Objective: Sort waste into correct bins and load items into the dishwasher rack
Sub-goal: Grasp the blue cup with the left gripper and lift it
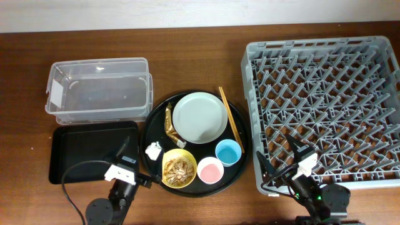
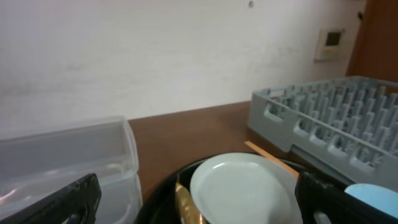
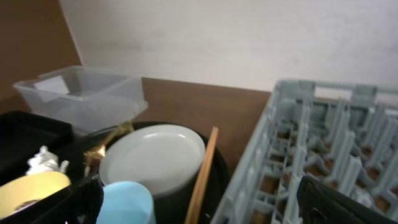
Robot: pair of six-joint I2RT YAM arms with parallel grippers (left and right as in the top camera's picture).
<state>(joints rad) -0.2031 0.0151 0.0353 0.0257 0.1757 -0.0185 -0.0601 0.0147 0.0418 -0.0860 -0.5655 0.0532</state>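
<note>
The blue cup is standing with its opening up. Next, my left gripper picks it up and tips it so that my right gripper can put it opening down in the grey rack.
A pale green plate lies on a round black tray, with wooden chopsticks on its right and a gold-brown wrapper on its left. In front are a white tissue, a yellow bowl holding brownish scraps, a pink cup and a blue cup. The clear tub and the black rectangular tray are at the left. The grey rack is at the right. My left gripper is open and empty beside the tissue. My right gripper is open and empty at the rack's front left corner.
The left wrist view shows the plate, wrapper, tub and rack ahead. The right wrist view shows the blue cup, plate, chopsticks and rack. A wall stands behind the table.
</note>
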